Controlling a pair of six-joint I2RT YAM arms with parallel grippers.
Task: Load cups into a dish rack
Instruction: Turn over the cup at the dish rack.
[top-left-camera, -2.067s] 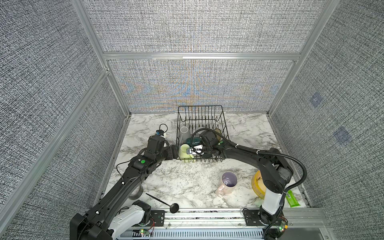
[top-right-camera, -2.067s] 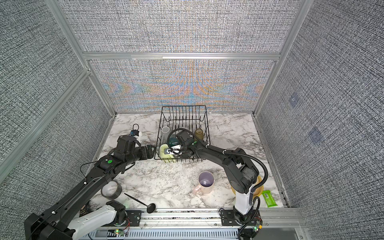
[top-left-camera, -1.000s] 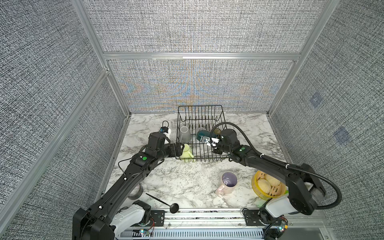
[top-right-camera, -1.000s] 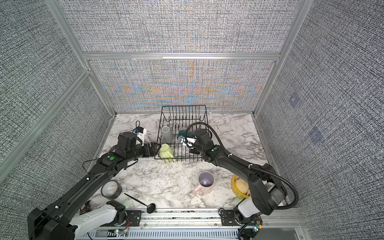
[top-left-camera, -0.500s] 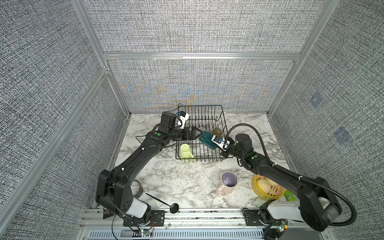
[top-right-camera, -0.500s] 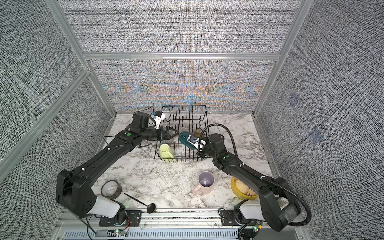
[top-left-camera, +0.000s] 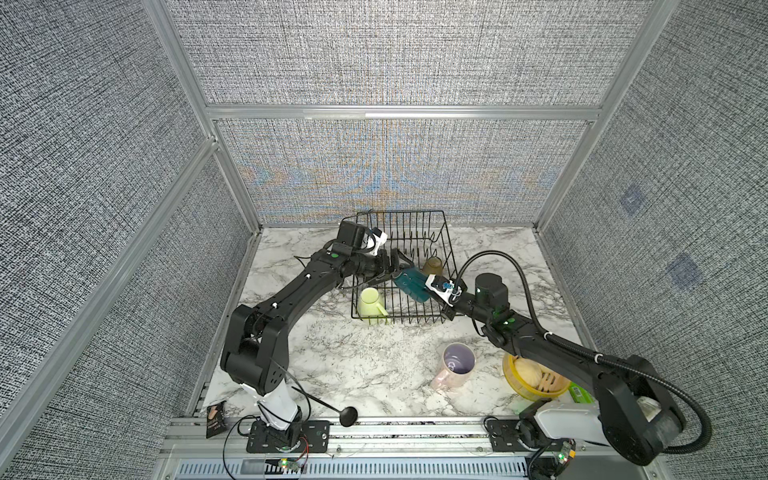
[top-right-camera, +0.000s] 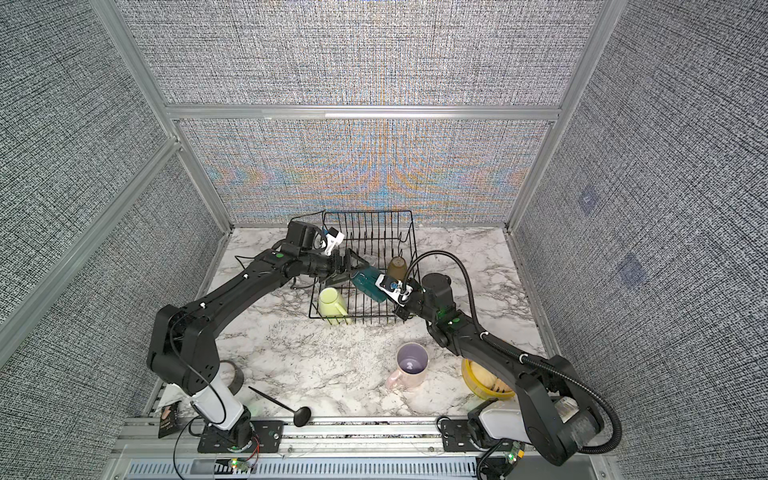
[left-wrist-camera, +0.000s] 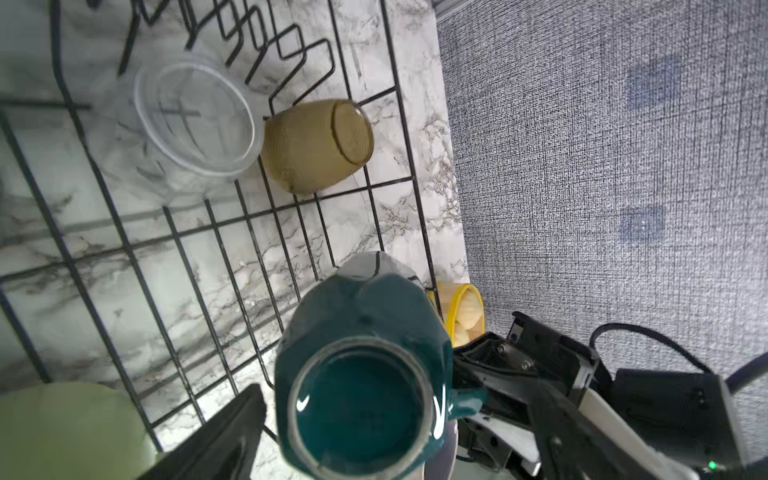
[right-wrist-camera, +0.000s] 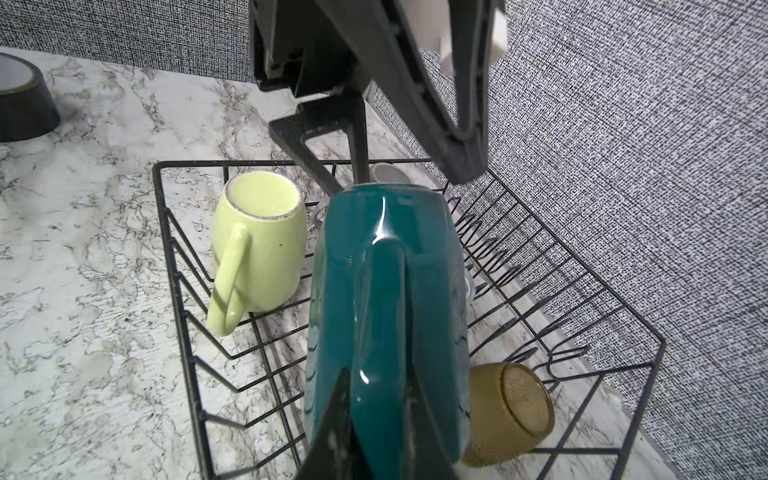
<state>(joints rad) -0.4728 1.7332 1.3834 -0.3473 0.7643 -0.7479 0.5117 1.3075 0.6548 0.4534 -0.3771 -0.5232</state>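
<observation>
My left gripper should take hold of the dark teal mug by its base (left-wrist-camera: 360, 408) and stand it upside down in the rack, because the mug is hanging tilted by its handle (right-wrist-camera: 380, 320) in my right gripper.
The black wire dish rack (top-left-camera: 401, 212) (top-right-camera: 368, 212) stands at the back of the table. Above it my right gripper (top-left-camera: 430, 289) (right-wrist-camera: 380, 382) is shut on the handle of the dark teal mug (top-left-camera: 411, 284) (left-wrist-camera: 357, 411) (right-wrist-camera: 386, 291), which lies tilted on its side. My left gripper (top-left-camera: 401, 266) (top-right-camera: 353, 266) is open, its fingers (left-wrist-camera: 224, 436) on either side of that mug's bottom end. Inside the rack are an upturned pale yellow-green mug (top-left-camera: 371, 303) (right-wrist-camera: 259, 241), an upturned amber tumbler (top-left-camera: 432, 264) (left-wrist-camera: 318, 145) and a clear glass (left-wrist-camera: 195, 120). A pink mug (top-left-camera: 455, 365) stands on the table.
A yellow steamer basket (top-left-camera: 528, 378) with buns sits at the front right, under my right arm. A black tape roll (top-right-camera: 232, 376) and a black ladle (top-left-camera: 332, 409) lie at the front left. The enclosure walls stand close behind the rack.
My left arm swung from the rack's left side to above the rack and closed in on the teal mug. My right gripper carried the mug up and to the right.
</observation>
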